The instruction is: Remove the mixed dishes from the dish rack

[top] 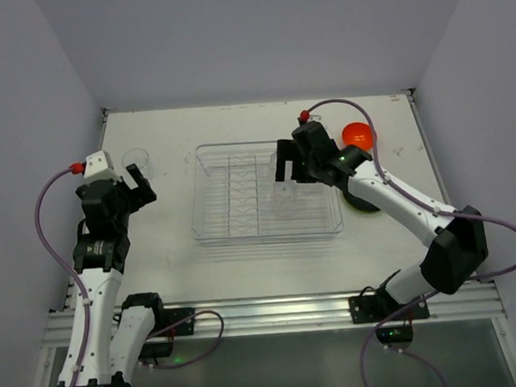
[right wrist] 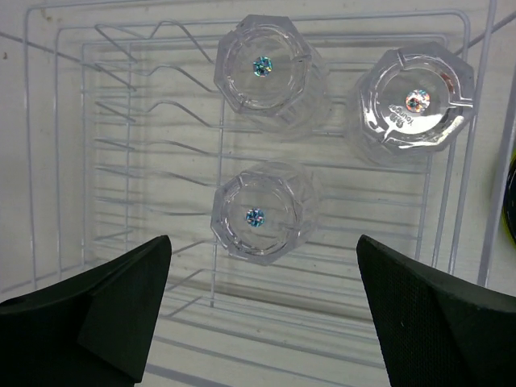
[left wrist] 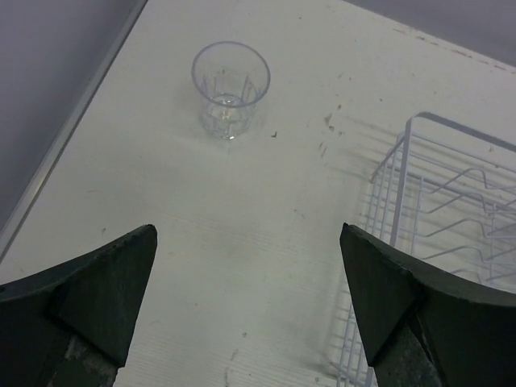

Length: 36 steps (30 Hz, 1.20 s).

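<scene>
The nearest tumbler (right wrist: 270,211) is upside down in the rack, so my right gripper should pick it up by its base (right wrist: 255,218), tip it and pass it to my left gripper.
The clear dish rack (top: 232,195) lies mid-table. Three clear tumblers stand upside down in it: one nearest my fingers (right wrist: 258,214), one beyond it (right wrist: 262,72), one to the right (right wrist: 411,105). My right gripper (right wrist: 262,306) hovers over them, open and holding nothing; from above it (top: 292,172) is over the rack's right part. Another clear tumbler (left wrist: 230,89) stands upright on the table left of the rack (left wrist: 451,210). My left gripper (left wrist: 248,274) is open and empty, a little short of it. The orange-red bowl (top: 357,134) sits right of the rack.
A dark round plate (top: 362,204) lies on the table under my right forearm, and its yellow-green and black edge (right wrist: 511,210) shows beside the rack. The table's raised left edge (left wrist: 72,121) runs close to the upright tumbler.
</scene>
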Motion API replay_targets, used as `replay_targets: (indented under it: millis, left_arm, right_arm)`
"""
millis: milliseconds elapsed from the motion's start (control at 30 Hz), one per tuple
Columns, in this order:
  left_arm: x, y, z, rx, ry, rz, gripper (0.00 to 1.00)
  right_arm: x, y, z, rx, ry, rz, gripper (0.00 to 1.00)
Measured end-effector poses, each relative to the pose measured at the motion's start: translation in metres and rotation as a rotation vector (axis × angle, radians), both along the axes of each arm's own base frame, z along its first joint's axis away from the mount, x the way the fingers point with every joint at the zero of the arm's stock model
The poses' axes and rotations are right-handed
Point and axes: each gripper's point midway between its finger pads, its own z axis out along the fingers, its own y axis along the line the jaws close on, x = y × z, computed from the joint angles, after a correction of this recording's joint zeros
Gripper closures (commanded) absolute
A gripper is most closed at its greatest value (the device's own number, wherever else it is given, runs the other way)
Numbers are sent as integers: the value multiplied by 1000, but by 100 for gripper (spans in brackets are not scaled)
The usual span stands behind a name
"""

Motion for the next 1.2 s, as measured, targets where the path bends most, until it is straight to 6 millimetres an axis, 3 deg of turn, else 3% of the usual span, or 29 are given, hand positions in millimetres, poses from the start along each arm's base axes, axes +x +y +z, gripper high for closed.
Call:
replay_targets:
  millis: [133,267,800,900,1067,1200]
  left_arm:
    - [0,2,-13,10,36,15,0]
    - [1,-6,-30,13,89,-11,0]
    - [3,-17,-34,4,100,-61,0]
    - [3,-19,-34,2,99,-69,0]
    - [3,-21,-33,5,98,-82,0]
    - [3,-24,-33,-2,97,-100,0]
  right_arm:
    - [6,13,-31,-86,79,11,1]
    - [11,16,-49,-157,118,12,3]
    - [16,22,-94,-240,208,46,21]
    - [16,23,-98,-241,218,51,29]
    - [16,23,-97,-244,213,53,62]
    - [11,19,-92,-237,202,52,70]
